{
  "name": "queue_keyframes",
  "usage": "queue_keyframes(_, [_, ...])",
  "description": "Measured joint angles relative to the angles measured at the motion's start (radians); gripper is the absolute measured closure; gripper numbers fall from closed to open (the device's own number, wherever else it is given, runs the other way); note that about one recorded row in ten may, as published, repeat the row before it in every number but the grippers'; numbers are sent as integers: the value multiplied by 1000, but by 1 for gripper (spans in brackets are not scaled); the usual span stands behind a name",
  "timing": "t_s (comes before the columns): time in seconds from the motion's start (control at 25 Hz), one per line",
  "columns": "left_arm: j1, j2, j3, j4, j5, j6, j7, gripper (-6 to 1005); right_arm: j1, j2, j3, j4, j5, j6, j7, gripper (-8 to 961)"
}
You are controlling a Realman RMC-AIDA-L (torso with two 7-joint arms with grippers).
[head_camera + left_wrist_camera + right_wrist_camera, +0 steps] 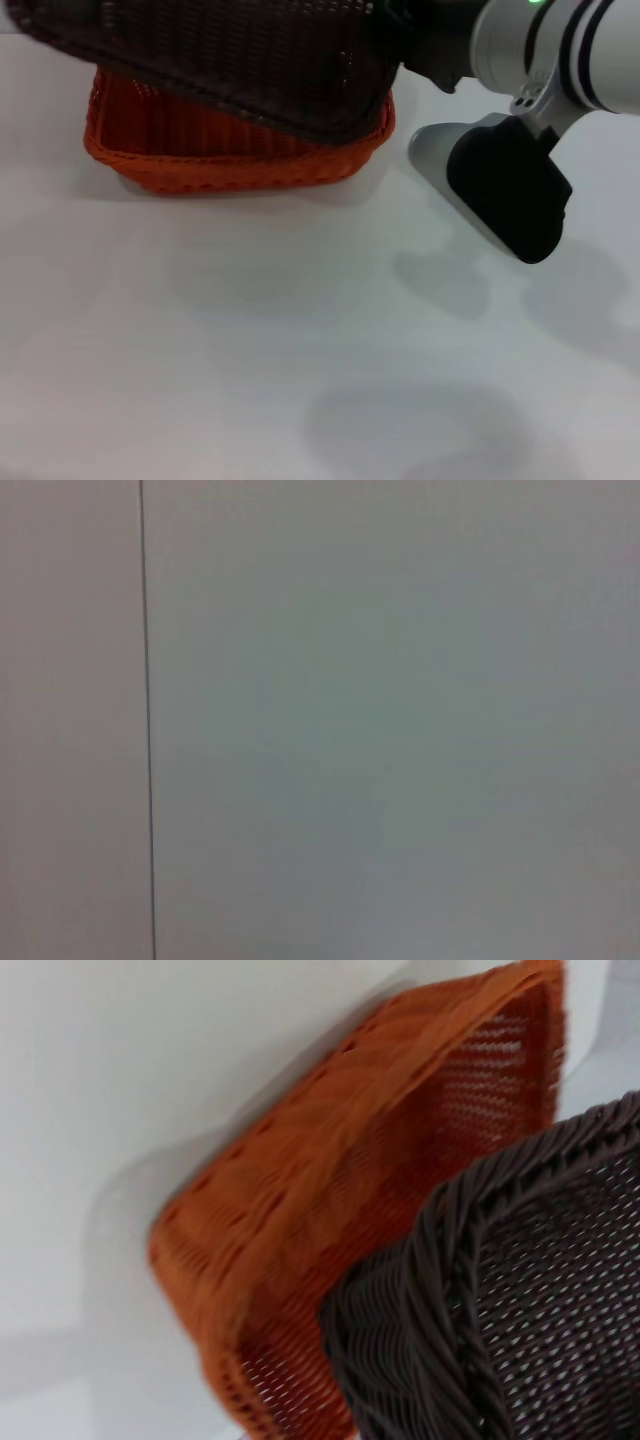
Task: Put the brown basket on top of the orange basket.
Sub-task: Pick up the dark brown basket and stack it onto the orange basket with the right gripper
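Note:
My right gripper should keep lowering the brown basket until it sits inside the orange basket, because the brown basket hangs with its opening up and its low corner (375, 1315) over the orange basket's opening (335, 1245).
The brown basket (240, 60) hangs tilted over the orange basket (230, 160) at the far left of the white table in the head view. Its low right corner is just at the orange rim. My right gripper (392, 45) is at the brown basket's right end, shut on its rim and carrying it. The right wrist view shows the brown basket's braided corner (480, 1300) close up, with the orange basket (350, 1200) underneath and beside it. My left gripper is out of view.
The right arm's white forearm (560, 40) and a grey-black joint (500, 190) reach in from the upper right. The white table (300, 350) spreads in front. The left wrist view shows only a plain pale surface with a thin dark seam (147, 720).

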Motion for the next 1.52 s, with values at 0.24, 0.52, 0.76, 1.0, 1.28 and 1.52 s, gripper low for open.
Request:
queue_keyframes(0.24, [-1, -1, -6, -1, 0, 1, -2, 305, -2, -29, 6, 40, -11, 20, 22, 780])
queue_keyframes(0.52, [-1, -3, -7, -4, 0, -1, -22, 305, -4, -50, 2, 87, -14, 89, 71, 775])
queue_keyframes(0.76, [-2, -2, -8, -5, 0, -4, -26, 305, -19, -55, 2, 85, -16, 103, 82, 600])
queue_keyframes(1.0, [-3, 1, -8, -7, 0, -6, -26, 305, -67, -47, 9, 38, -14, 101, 83, 375])
queue_keyframes(1.28, [-8, 5, -8, -7, 0, -11, -18, 305, -159, -9, 17, -71, 47, 101, 96, 195])
queue_keyframes(1.52, [-7, 5, -8, 0, 6, -5, -16, 305, -260, 61, -20, -115, 249, 190, 169, 195])
